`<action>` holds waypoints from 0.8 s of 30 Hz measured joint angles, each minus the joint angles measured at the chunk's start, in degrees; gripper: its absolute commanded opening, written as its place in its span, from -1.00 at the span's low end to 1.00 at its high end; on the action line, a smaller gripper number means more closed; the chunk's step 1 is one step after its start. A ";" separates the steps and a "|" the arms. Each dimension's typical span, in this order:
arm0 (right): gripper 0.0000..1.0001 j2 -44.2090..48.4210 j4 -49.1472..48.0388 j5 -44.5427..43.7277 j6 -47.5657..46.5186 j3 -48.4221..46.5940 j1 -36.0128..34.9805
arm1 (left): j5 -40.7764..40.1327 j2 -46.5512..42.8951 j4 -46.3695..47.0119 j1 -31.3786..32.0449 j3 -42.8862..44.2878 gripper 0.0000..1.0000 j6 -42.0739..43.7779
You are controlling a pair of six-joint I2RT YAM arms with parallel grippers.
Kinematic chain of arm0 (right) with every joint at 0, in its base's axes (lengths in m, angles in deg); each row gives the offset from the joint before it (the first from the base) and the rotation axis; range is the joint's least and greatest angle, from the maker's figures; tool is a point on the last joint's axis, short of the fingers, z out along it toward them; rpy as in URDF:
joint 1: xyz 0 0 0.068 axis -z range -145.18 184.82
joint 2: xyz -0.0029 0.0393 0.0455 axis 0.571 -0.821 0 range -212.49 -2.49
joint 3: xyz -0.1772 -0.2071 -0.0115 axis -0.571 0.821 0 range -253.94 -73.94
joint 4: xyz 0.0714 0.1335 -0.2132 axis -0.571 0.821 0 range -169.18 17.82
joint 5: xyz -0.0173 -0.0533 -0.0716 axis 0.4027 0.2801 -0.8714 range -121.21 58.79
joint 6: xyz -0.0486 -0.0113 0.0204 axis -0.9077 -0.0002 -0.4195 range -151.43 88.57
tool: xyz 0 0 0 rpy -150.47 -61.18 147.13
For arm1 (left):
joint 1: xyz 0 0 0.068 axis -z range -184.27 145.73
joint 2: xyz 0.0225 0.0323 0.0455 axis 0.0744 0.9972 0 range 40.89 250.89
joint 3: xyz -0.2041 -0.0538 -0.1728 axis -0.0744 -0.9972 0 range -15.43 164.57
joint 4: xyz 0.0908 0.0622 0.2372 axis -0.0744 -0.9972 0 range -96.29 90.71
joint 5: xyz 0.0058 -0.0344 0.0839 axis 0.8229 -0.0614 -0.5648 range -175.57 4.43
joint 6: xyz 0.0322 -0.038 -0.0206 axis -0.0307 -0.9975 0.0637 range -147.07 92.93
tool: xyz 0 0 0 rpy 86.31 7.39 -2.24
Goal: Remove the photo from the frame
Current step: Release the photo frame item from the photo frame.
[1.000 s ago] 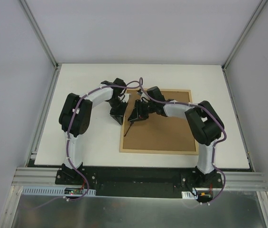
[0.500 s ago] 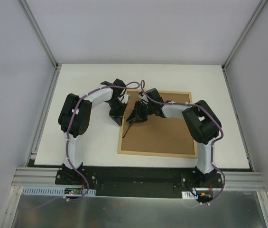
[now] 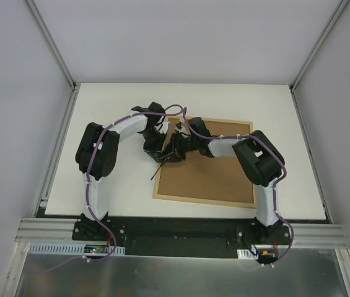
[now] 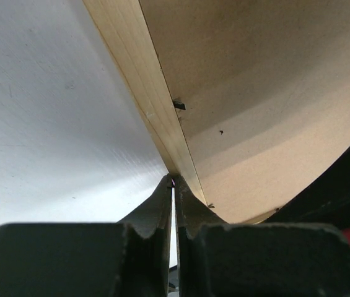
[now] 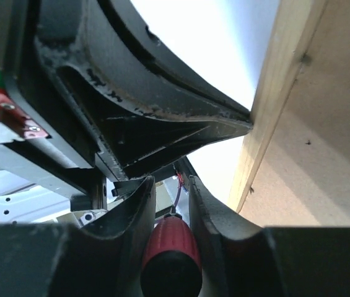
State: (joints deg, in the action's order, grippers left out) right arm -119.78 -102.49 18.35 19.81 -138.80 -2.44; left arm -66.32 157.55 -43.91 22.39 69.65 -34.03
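Note:
Next, my right gripper moves back over the fibreboard before it goes toward the metal tab, because the screwdriver's tip sticks out past the wood rail beside my left gripper.
The frame lies face down on the white table, brown fibreboard back up, slightly skewed. The photo is hidden under that back. My left gripper is shut, its tips touching the frame's light wood left rail. My right gripper sits right beside it over the middle of the frame's left rail, shut on a red-handled screwdriver. The screwdriver's thin shaft points down-left past the frame's left edge. The right wrist view shows the left gripper's black body close in front and the frame rail at right.
A small metal tab sits at the edge of the backing by the left rail. The white table is bounded by aluminium rails left and right. Both arms crowd together over the middle of the frame's left rail.
My right gripper has moved left with the screwdriver, its shaft now reaching past the frame's left edge. The frame has turned slightly, its near left corner shifting left. The left gripper has barely moved.

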 measured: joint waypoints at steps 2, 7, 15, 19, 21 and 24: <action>-1.00 0.02 2.23 0.15 -2.34 -0.66 0.48 | -0.04 -0.13 0.22 0.00 -0.13 -0.78 0.00; -1.00 2.16 17.33 -2.56 -16.20 -4.44 5.27 | 1.53 0.02 1.99 -2.40 0.59 -0.44 0.09; -1.00 5.11 27.56 -9.27 -27.36 -9.73 19.26 | 8.72 0.20 3.76 -9.75 6.60 -0.25 1.36; -1.00 3.43 28.17 -14.51 -28.00 -14.23 21.59 | 12.02 2.01 4.04 -9.88 12.63 -0.24 1.66; -0.99 0.90 28.41 -15.30 -27.98 -17.99 21.22 | 12.81 3.76 5.03 -9.88 15.30 -0.24 1.66; -0.99 -2.91 28.63 -16.39 -28.04 -22.67 20.44 | 12.81 6.03 5.55 -9.60 16.41 -0.23 1.66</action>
State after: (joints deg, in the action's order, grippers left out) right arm -122.69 -73.86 1.96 -8.23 -161.46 18.00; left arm -53.52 163.58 -38.36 12.79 86.06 -32.37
